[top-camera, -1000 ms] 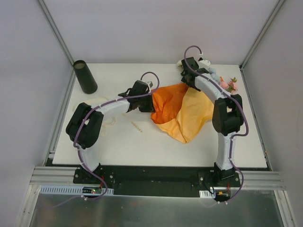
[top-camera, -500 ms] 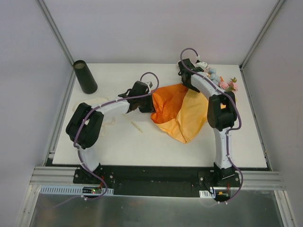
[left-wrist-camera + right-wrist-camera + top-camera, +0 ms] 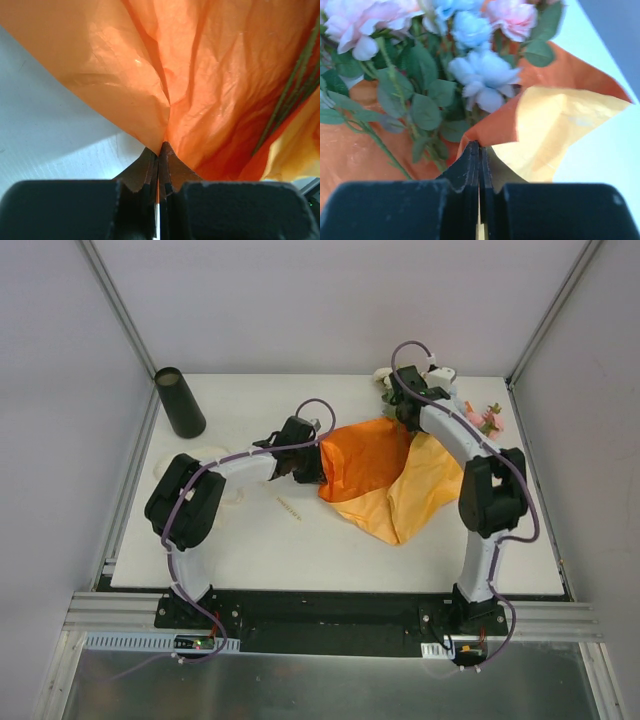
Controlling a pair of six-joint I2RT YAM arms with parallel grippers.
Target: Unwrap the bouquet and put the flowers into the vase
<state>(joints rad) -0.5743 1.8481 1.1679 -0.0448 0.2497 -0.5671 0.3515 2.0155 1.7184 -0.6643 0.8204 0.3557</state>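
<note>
The paper's pale yellow fold [image 3: 432, 475] leaves the stems in view, and my right gripper is closed on the fold's far edge, so my right gripper should let go of the fold before it moves off to the right.
The bouquet's orange paper [image 3: 368, 455] lies spread mid-table, its pale yellow underside [image 3: 420, 495] folded over at the right. My left gripper [image 3: 318, 466] is shut on the paper's left edge, seen pinched at the tips [image 3: 160, 148], with the orange paper [image 3: 210, 75] and green stems [image 3: 287, 95] beyond. My right gripper [image 3: 405, 412] is shut on the paper's far edge [image 3: 479, 148], beside the flowers [image 3: 482, 80]. Pink and white flowers [image 3: 486, 419] poke out behind the right arm. The dark vase [image 3: 180, 402] stands upright at the far left.
A cream ribbon [image 3: 233, 497] and a small beaded strip [image 3: 289, 507] lie on the white table [image 3: 300, 550] near the left arm. Grey walls close in both sides, and the table's back edge runs just behind the flowers.
My right gripper has closed on the paper's far edge, and its arm has swung outward to the right. The orange sheet is now pulled flatter between the two grippers.
</note>
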